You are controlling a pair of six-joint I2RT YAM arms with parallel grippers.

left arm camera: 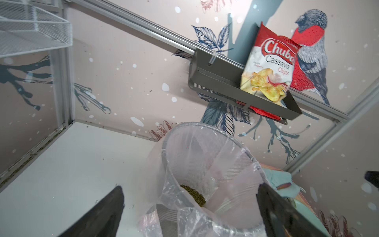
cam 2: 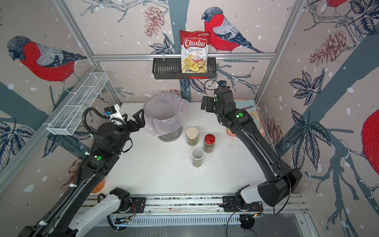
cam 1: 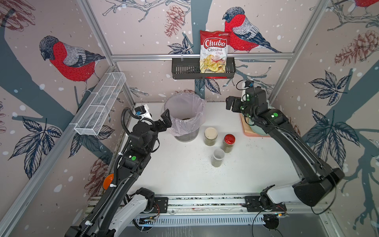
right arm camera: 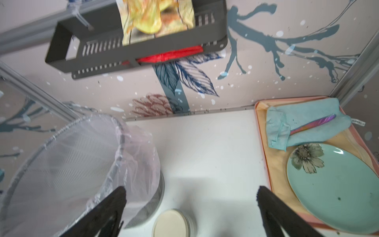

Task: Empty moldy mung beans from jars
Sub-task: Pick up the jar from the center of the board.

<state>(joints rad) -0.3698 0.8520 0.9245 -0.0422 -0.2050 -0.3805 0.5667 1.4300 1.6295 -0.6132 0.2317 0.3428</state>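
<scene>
I keep lowering my open right gripper to that jar's rim (cam 2: pixel 197 152) and close it there, as the lidless jar (cam 2: pixel 197 159) is upright and clear of the red-lidded jar.
Three clear jars stand mid-table in both top views, each with dark green mung beans in its lower part. They are a beige-lidded jar (cam 1: pixel 210 136) (cam 2: pixel 192 136), a red-lidded jar (cam 1: pixel 228 143) (cam 2: pixel 209 143) and a lidless jar (cam 1: pixel 218 157) (cam 2: pixel 197 157). More mung beans (left arm camera: pixel 192 196) lie at the bottom of the lined bin. My left gripper (cam 1: pixel 165 122) (left arm camera: pixel 190 187) hangs open and empty at the bin's left rim. Raised behind the jars, my right gripper (cam 1: pixel 230 104) (right arm camera: pixel 191 188) is open and empty. The beige-lidded jar (right arm camera: pixel 173 223) sits below it.
A grey mesh bin (cam 1: pixel 187 136) with a clear liner stands at the back centre. A pink tray (right arm camera: pixel 260 123) holds a teal plate (right arm camera: pixel 332 190) and a blue cloth at the back right. A chips bag (cam 1: pixel 213 51) sits in a black wall shelf. A white wire basket (cam 1: pixel 100 104) hangs on the left wall.
</scene>
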